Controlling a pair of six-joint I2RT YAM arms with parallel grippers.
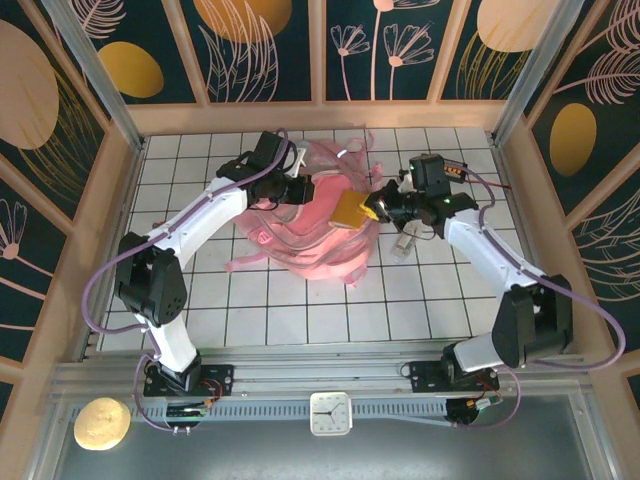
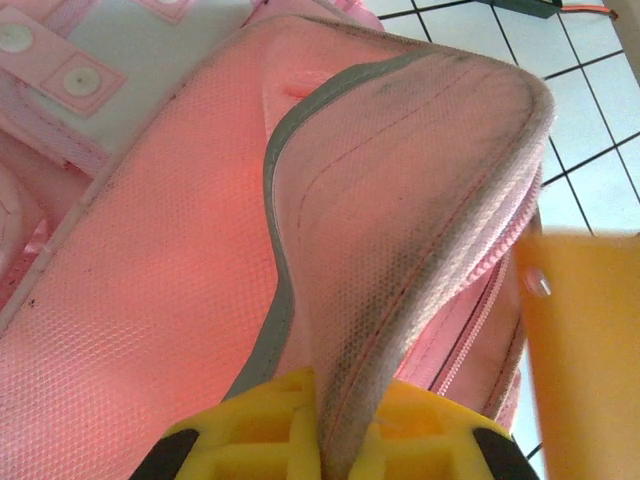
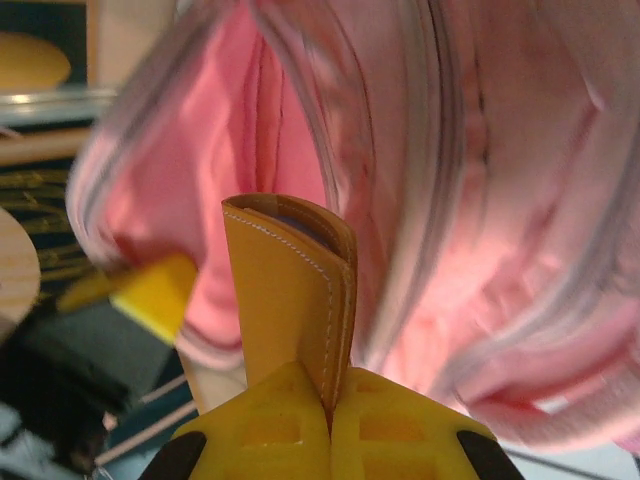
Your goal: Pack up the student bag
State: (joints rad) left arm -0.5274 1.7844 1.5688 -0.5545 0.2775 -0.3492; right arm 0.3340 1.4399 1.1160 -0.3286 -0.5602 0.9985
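Note:
My right gripper should keep pushing the wallet until it is inside, since my left gripper holds the bag's flap (image 2: pixel 390 190) open and the wallet points into the bag's opening (image 1: pixel 325 196).
The student bag (image 1: pixel 320 225), a soft pink backpack, lies in the middle of the tiled table. My left gripper (image 1: pixel 298 190) is shut on the bag's upper flap; in the left wrist view its yellow fingers (image 2: pixel 270 415) pinch the grey-edged pink rim (image 2: pixel 420 230) beside the zip. My right gripper (image 1: pixel 377 207) is shut on a folded tan leather wallet (image 1: pixel 350 208), held over the bag's mouth. Seen from the right wrist, the wallet (image 3: pixel 290 290) stands upright from my gripper (image 3: pixel 330 400) in front of the pink opening (image 3: pixel 460 200). The wallet's edge (image 2: pixel 585 340) also shows at the right of the left wrist view.
A small clear object (image 1: pixel 405 243) lies on the tiles just right of the bag, under my right arm. A pink strap (image 1: pixel 245 262) trails off the bag to the left. Wooden walls (image 1: pixel 120 210) close in the table on three sides.

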